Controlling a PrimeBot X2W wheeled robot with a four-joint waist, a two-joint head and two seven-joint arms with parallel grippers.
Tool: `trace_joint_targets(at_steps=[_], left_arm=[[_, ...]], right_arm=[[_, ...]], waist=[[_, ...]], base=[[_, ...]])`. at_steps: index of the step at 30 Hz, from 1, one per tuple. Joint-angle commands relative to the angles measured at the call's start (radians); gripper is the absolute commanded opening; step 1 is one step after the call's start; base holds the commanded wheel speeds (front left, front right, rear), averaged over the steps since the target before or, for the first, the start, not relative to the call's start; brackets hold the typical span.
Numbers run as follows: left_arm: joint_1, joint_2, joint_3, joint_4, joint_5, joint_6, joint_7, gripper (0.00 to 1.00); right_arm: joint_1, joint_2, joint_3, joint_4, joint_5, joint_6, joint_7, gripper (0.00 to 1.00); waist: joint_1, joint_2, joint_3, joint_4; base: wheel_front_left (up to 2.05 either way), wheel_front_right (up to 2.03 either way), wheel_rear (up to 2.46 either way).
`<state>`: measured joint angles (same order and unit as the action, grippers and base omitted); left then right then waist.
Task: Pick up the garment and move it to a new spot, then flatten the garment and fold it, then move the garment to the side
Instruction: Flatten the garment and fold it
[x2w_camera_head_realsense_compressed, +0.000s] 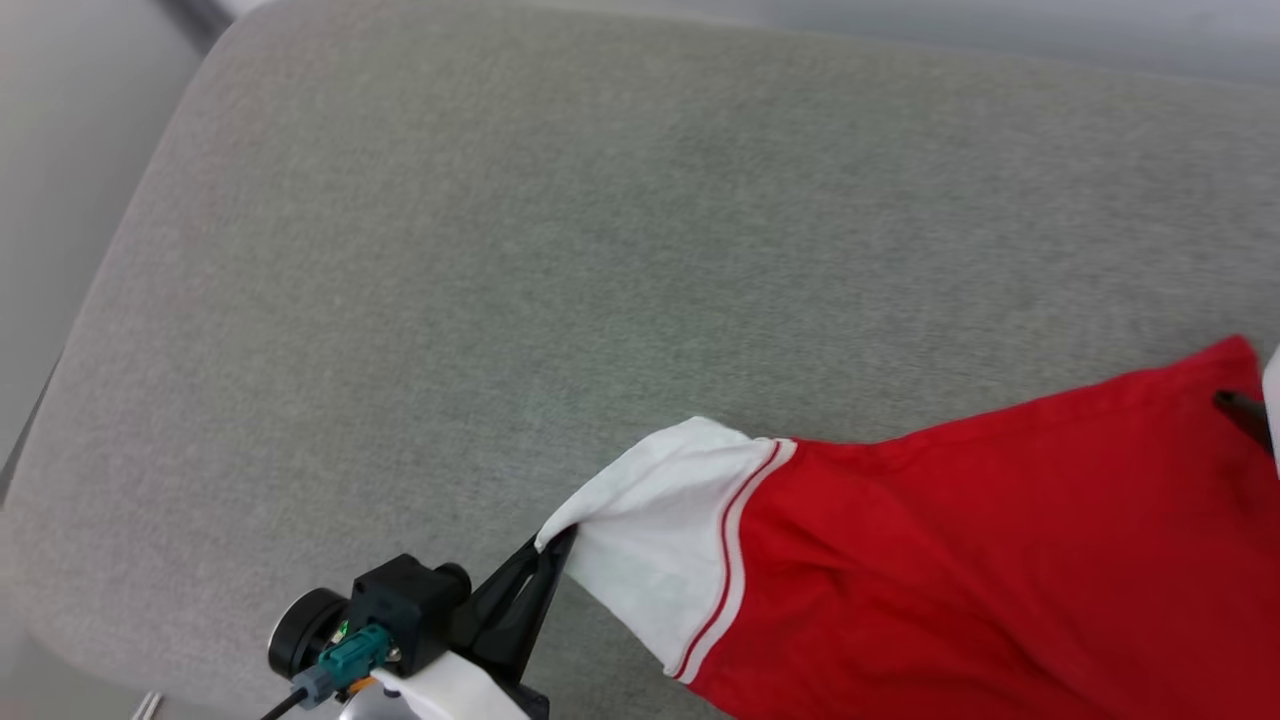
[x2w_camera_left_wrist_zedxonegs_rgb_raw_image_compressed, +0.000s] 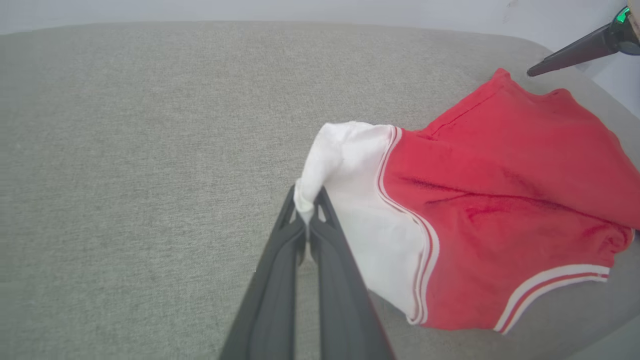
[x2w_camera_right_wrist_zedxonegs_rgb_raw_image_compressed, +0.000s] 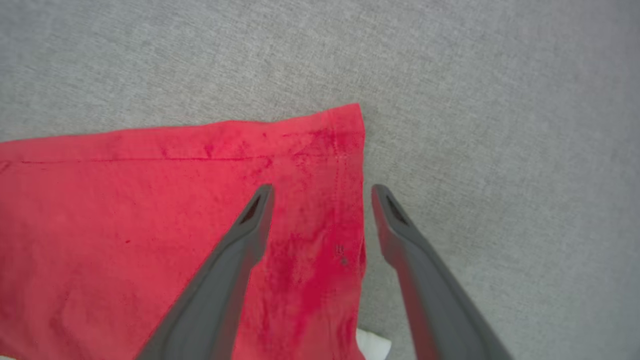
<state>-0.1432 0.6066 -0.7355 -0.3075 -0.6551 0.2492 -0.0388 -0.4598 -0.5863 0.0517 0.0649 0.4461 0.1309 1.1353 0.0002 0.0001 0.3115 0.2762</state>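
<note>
I expect the garment to show a hidden lettered front when I lift its edge (x2w_camera_head_realsense_compressed: 1020, 404) and pull it over, because I see no lettering on the red and white cloth (x2w_camera_head_realsense_compressed: 1032, 540) that faces up.
The garment (x2w_camera_head_realsense_compressed: 980, 540) is a red shirt with a white sleeve and striped trim, lying across the lower right of the grey cushion. My left gripper (x2w_camera_head_realsense_compressed: 550, 545) is shut on the tip of the white sleeve; in the left wrist view my left gripper (x2w_camera_left_wrist_zedxonegs_rgb_raw_image_compressed: 306, 210) pinches a white fold of the garment (x2w_camera_left_wrist_zedxonegs_rgb_raw_image_compressed: 500, 200). My right gripper (x2w_camera_right_wrist_zedxonegs_rgb_raw_image_compressed: 322, 192) stands open just above the red corner of the garment (x2w_camera_right_wrist_zedxonegs_rgb_raw_image_compressed: 150, 225), nothing held between its fingers. One right fingertip (x2w_camera_head_realsense_compressed: 1240, 410) peeks in at the head view's right edge.
The grey fabric cushion (x2w_camera_head_realsense_compressed: 560, 250) spreads wide to the left and back of the shirt. Its rounded edge runs along the left and far sides, with pale floor (x2w_camera_head_realsense_compressed: 60, 150) beyond.
</note>
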Motion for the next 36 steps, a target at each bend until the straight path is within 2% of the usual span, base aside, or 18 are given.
trace_joint_targets(at_steps=[1,8,16,17,18,19,26,30,36], left_arm=[[-0.018,-0.012,-0.002,0.001,0.007,-0.003,-0.007,0.0],[-0.042,-0.047,-0.023,0.03,0.01,-0.024,-0.023,0.0],[-0.063,-0.067,-0.027,0.06,0.005,-0.04,-0.037,0.0],[-0.065,-0.067,-0.027,0.064,0.004,-0.042,-0.038,0.0],[-0.066,-0.068,-0.028,0.067,0.004,-0.043,-0.039,0.0],[-0.066,-0.067,-0.028,0.071,0.003,-0.044,-0.039,0.0],[-0.062,-0.046,-0.016,0.078,-0.001,-0.037,-0.041,0.0],[-0.048,-0.037,-0.004,0.06,-0.023,-0.036,-0.037,0.0],[-0.026,0.023,0.027,0.021,-0.025,-0.01,-0.017,0.0]], right_arm=[[-0.016,-0.005,0.002,0.024,-0.008,0.0,-0.003,1.0],[-0.028,-0.041,0.022,0.141,-0.036,0.0,-0.005,1.0],[0.034,-0.021,0.064,0.21,0.006,0.0,0.014,1.0],[0.048,-0.022,0.073,0.214,0.013,0.0,0.02,0.95],[0.06,-0.023,0.081,0.216,0.019,0.0,0.024,0.4],[0.068,-0.024,0.085,0.217,0.024,0.0,0.02,0.0],[0.036,-0.043,0.11,0.213,0.013,0.0,-0.072,0.0],[-0.025,-0.024,0.118,0.207,0.033,0.0,-0.163,0.0],[-0.09,-0.017,0.152,0.216,0.065,0.0,-0.297,0.0]], waist=[[-0.0002,-0.0001,0.044,0.046],[-0.0002,-0.0001,0.087,0.091],[-0.0002,-0.0001,0.11,0.108],[-0.0002,-0.0001,0.11,0.108],[-0.0002,-0.0001,0.107,0.108],[-0.0002,-0.0001,0.103,0.107],[-0.0002,-0.0001,0.05,0.075],[-0.0002,-0.0001,-0.009,0.041],[-0.0002,-0.0001,-0.113,-0.025]], base=[[0.0,0.0,0.0],[0.0,0.0,0.0],[0.0,0.0,0.0],[0.0,0.0,0.0],[0.0,0.0,0.0],[0.0,0.0,0.0],[0.0,0.0,0.0],[0.0,0.0,0.0],[0.0,0.0,0.0]])
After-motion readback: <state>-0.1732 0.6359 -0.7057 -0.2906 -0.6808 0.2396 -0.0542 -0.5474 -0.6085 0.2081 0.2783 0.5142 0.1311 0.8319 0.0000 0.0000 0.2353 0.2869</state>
